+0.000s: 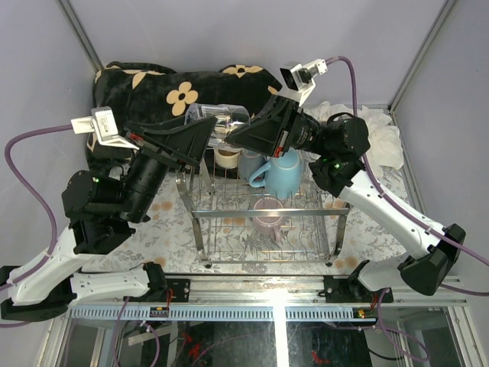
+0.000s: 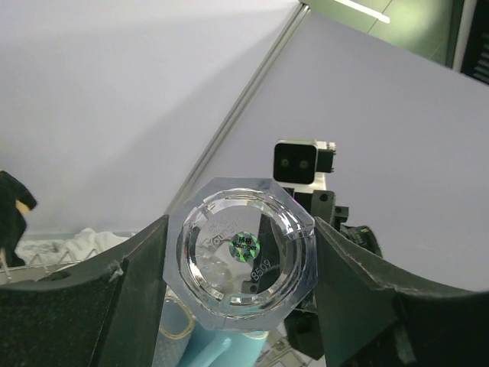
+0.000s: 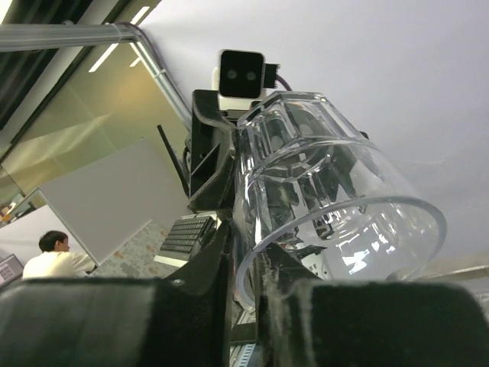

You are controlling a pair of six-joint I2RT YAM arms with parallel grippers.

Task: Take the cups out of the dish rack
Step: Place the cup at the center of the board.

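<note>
I should open my left gripper off the glass's base (image 2: 243, 256) before my right gripper sets the glass down beside the rack (image 1: 388, 182), because both grippers are shut on the glass.
A clear ribbed glass (image 1: 218, 118) hangs on its side above the back of the chrome dish rack (image 1: 267, 262), held from both ends. My left gripper (image 2: 241, 264) is shut on its octagonal base (image 2: 244, 252), one finger on each side. My right gripper (image 3: 248, 260) is shut on the glass (image 3: 336, 206) at its rim, one finger inside the wall and one outside. In the rack stand a light blue mug (image 1: 284, 172), a pink-mauve mug (image 1: 269, 212), a grey-blue mug (image 1: 250, 162) and a cream cup (image 1: 227, 157).
A black cloth with cream flowers (image 1: 183, 88) lies behind the rack, and a crumpled white cloth (image 1: 378, 130) at the back right. The rack stands on a floral table cover (image 1: 164, 222). Grey walls close in the back and sides.
</note>
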